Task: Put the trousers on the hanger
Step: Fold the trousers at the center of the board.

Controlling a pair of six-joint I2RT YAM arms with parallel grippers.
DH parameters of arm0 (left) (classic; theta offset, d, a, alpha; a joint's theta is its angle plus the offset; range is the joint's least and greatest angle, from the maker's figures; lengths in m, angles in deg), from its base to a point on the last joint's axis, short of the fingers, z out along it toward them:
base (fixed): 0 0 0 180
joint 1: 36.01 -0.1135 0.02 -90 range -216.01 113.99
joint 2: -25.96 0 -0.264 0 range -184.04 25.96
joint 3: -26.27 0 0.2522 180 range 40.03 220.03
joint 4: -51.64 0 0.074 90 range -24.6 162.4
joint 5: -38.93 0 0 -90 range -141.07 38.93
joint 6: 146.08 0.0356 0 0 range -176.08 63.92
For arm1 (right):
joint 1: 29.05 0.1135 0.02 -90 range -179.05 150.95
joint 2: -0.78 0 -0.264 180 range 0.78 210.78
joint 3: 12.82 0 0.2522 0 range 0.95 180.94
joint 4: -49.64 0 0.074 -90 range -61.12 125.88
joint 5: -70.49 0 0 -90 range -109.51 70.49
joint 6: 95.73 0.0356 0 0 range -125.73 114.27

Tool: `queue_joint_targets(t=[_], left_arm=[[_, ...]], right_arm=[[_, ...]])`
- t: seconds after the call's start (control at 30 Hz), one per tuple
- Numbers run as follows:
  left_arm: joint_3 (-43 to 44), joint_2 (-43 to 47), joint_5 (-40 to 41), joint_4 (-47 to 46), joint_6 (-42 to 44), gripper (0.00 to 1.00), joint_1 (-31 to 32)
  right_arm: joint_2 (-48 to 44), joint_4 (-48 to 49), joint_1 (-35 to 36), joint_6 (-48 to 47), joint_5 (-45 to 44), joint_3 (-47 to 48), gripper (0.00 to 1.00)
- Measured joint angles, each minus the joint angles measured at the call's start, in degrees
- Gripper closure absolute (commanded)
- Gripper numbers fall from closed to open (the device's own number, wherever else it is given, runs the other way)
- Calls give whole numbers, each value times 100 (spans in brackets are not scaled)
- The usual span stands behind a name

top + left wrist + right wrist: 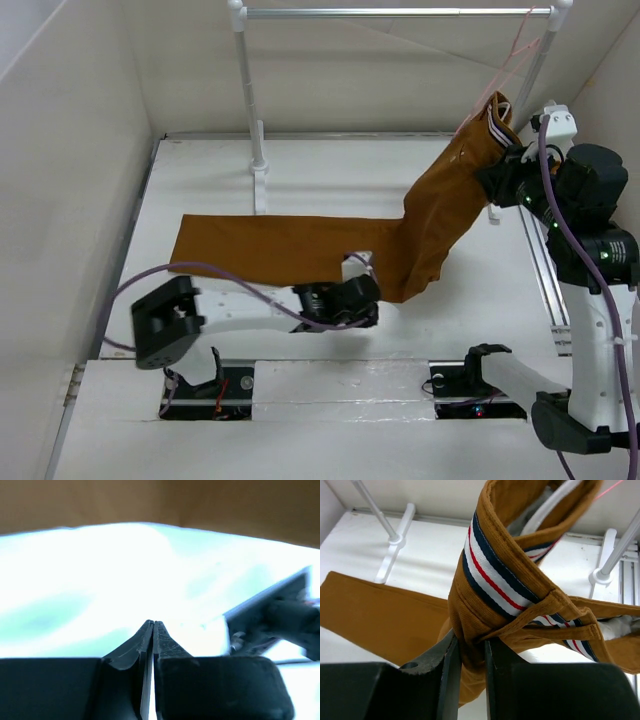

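My right gripper should fold the waistband (498, 112) over the leg ends (190, 243) and my left gripper should then straighten it, because it sits bunched in my right gripper, far from those ends.
The rust-brown trousers (290, 250) lie with the legs flat on the white table, and the upper part rises to the right. My right gripper (497, 165) is shut on the waistband and holds it up near the rail's right end. In the right wrist view my right gripper (469, 647) pinches brown cloth just below the striped trim (490, 575). The thin pale-pink hanger (515, 55) hangs from the rail above the waistband, and a pink wire (610, 489) shows. My left gripper (366, 296) is low on the table at the trousers' near edge. My left gripper (153, 624) is shut and empty, with brown cloth (160, 502) beyond.
A silver rail (400, 12) on white posts (247, 90) spans the back. White walls close in the left, back and right. A pale curved bar (547, 507) passes inside the waistband loop; I cannot tell what it is. A metal track (545, 270) runs along the right.
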Motion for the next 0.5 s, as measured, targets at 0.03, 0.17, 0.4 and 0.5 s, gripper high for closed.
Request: queue_joint_targets(t=[0.03, 0.17, 0.4, 0.5], left_arm=[[-153, 387, 92, 120, -31, 100, -42], [-302, 1340, 501, 105, -225, 100, -614], [295, -507, 380, -319, -260, 100, -1355], [535, -1283, 136, -494, -341, 100, -1274]], right_arm=[[33, -2, 11, -2, -31, 0, 100], [170, 4, 55, -9, -142, -2, 100], [190, 52, 289, -7, -173, 0, 100], [236, 63, 463, 26, -170, 87, 100]])
